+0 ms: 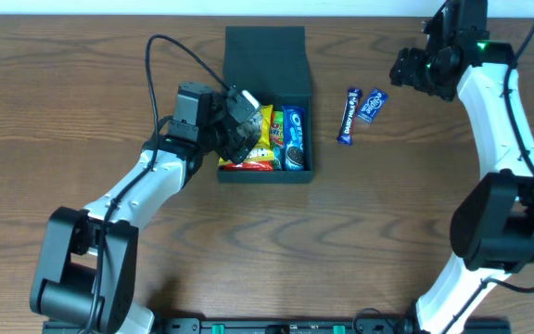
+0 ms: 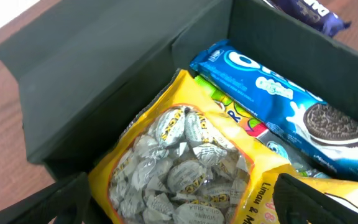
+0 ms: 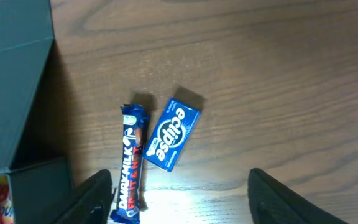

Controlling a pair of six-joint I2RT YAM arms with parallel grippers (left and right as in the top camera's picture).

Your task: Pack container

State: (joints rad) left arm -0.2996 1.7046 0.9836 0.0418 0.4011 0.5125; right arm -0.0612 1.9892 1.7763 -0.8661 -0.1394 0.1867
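Observation:
The yellow bag swells up over the colourful packet (image 2: 234, 127), so the robot's left gripper should close and push the bag down (image 2: 248, 190) before the robot's right gripper adds the Dairy Milk bar.
The dark green container (image 1: 265, 54) sits mid-table with its lid flipped open to the back. Inside lie a yellow bag of wrapped candies (image 2: 179, 168), a blue Oreo pack (image 2: 291, 106) and a colourful packet between them. My left gripper (image 1: 239, 125) is open over the box's left side, with its fingers (image 2: 180, 182) either side of the yellow bag. My right gripper (image 1: 413, 70) is open and empty above the table, its fingers (image 3: 180, 175) just in front of a Dairy Milk bar (image 3: 131, 165) and a blue Eclipse pack (image 3: 171, 138).
The Dairy Milk bar (image 1: 349, 116) and Eclipse pack (image 1: 372, 104) lie on the wooden table right of the container. The container's wall (image 3: 11, 81) shows at the left of the right wrist view. A black cable loops over the left arm.

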